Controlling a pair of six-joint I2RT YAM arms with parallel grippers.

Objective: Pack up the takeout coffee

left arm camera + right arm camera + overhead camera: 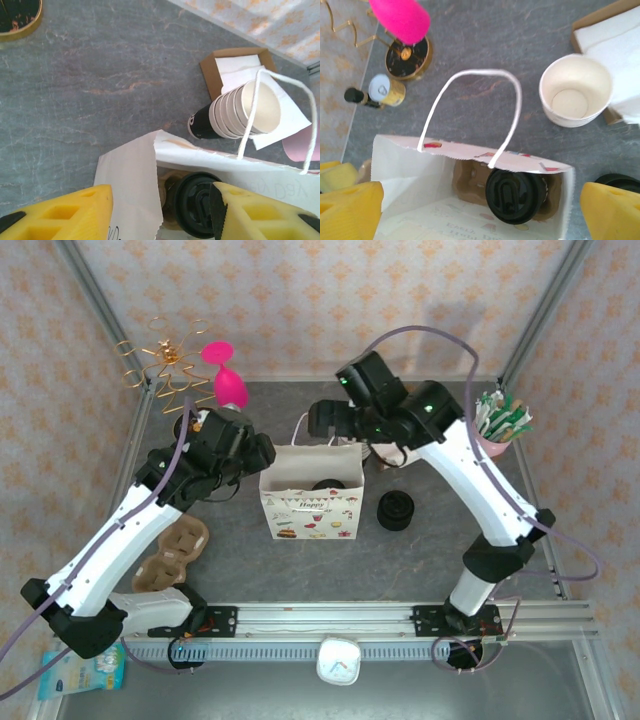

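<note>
My right gripper keeps moving to the sachets that stick up from the sachet cup (496,430) until it grips one, as the coffee sits in the bag's carrier (470,181).
The takeout coffee (516,195), a cup with a round black lid, stands in a brown cup carrier (472,177) at the bottom of the white paper gift bag (310,502). Its lid (327,484) shows through the bag's mouth. My left gripper (162,210) hangs open over the bag's left end, with one yellow finger (65,215) outside the side wall and the other partly over the lid (192,202). My right gripper (480,215) is open wide above the bag, in front of the rope handle (470,110); it holds nothing.
A stack of lidless cream cups (576,90) and a cardboard tray of napkins (235,67) sit behind the bag. Loose black lids (396,510) lie to its right, a spare carrier (172,555) at front left. A pink ornament (226,375), gold stand and sachet cup (503,425) stand at the back.
</note>
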